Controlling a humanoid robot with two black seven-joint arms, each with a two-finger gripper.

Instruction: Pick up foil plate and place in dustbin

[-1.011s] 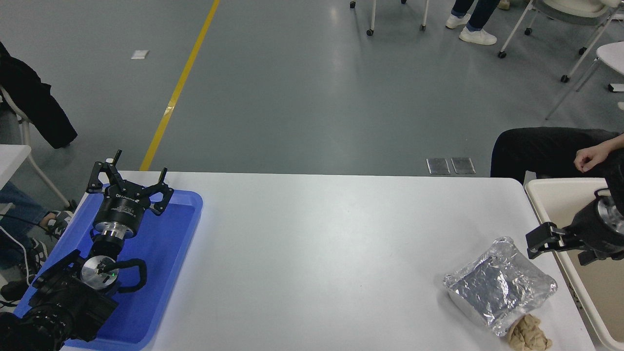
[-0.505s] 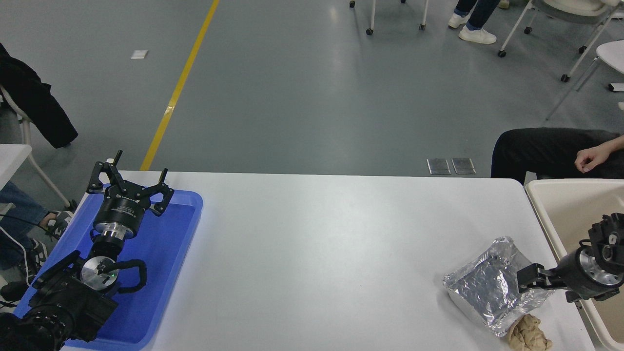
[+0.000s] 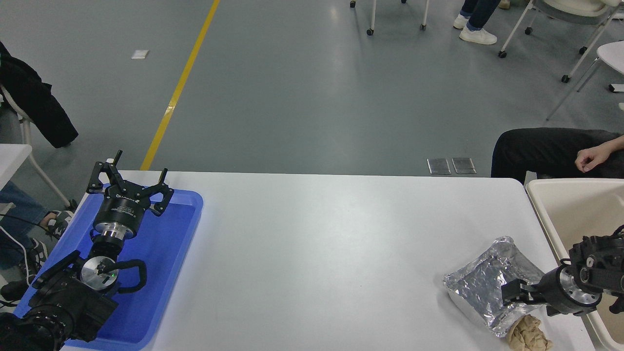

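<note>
My gripper is going to lift the foil plate (image 3: 490, 283), and the tan paper wad (image 3: 528, 334) only touches the foil plate's front edge. The foil plate will leave the wad behind.
The foil plate (image 3: 480, 287), crinkled silver with a raised rim, lies tilted on the white table near its front right corner. My right gripper (image 3: 513, 295) comes in from the right edge, low over the plate's right part, its fingers open around the foil there. The dustbin (image 3: 538, 209), a cream plastic bin, stands just off the table's right edge behind the arm. My left gripper (image 3: 127, 187) is parked open above the blue tray at the lower left.
A crumpled tan paper wad (image 3: 529, 335) touches the plate's front edge. A flat blue tray (image 3: 165, 253) lies at the left. A seated person's hand (image 3: 587, 158) and dark legs are beyond the bin. The table (image 3: 317, 243) has bare room between tray and plate.
My right gripper has come down and leftward from beside the bin's rim onto the foil plate's right part. The plate has barely shifted. The left arm has not moved.
</note>
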